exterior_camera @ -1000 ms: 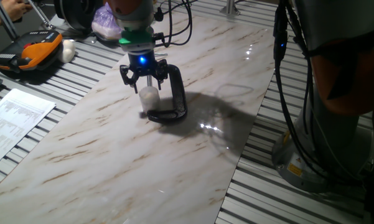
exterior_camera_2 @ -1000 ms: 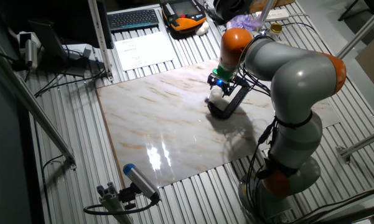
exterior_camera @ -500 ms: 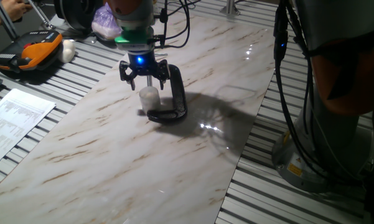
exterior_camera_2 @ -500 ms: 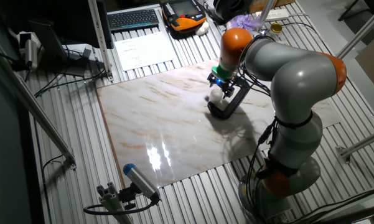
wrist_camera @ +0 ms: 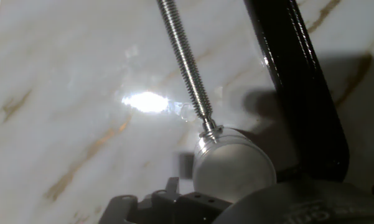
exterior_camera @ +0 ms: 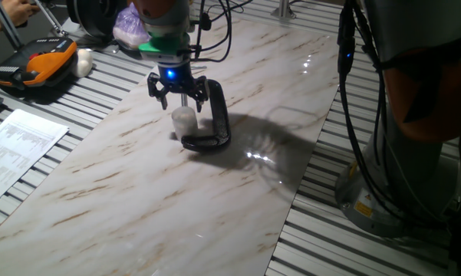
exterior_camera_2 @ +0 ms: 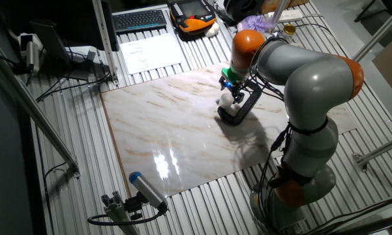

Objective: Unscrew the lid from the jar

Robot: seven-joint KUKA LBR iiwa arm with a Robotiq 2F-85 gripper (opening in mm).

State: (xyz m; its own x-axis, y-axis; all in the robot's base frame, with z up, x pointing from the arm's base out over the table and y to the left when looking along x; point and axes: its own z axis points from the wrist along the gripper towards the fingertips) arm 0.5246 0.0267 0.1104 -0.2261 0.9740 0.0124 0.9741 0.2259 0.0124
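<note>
I expect the jar [exterior_camera: 186,128] to stay in place with the clamp when I turn the lid, because the clamp's metal screw [wrist_camera: 206,122] pushes against the jar's side.
The tiny clear jar [exterior_camera: 184,121] stands on the marble board, held in a black C-clamp [exterior_camera: 217,123] that lies around it. The whitish lid [exterior_camera: 184,113] sits on top of the jar. My gripper [exterior_camera: 180,101] hangs just above the lid with its fingers spread, open and empty. In the other fixed view the gripper [exterior_camera_2: 231,89] is over the jar [exterior_camera_2: 227,100] and the clamp [exterior_camera_2: 242,108]. The hand view looks down on the lid [wrist_camera: 233,171], with the clamp's metal screw [wrist_camera: 185,62] touching the jar's side and the black frame [wrist_camera: 299,93] at the right.
An orange-and-black device [exterior_camera: 34,65], a white ball [exterior_camera: 83,61] and a purple bag [exterior_camera: 129,27] lie beyond the board's far left edge. A printed sheet [exterior_camera: 15,149] lies at the left. The arm's base [exterior_camera: 414,153] stands at the right. A keyboard [exterior_camera_2: 140,19] is at the back.
My gripper has turned a little in place above the lid, still open. The jar, lid and clamp have not moved.
</note>
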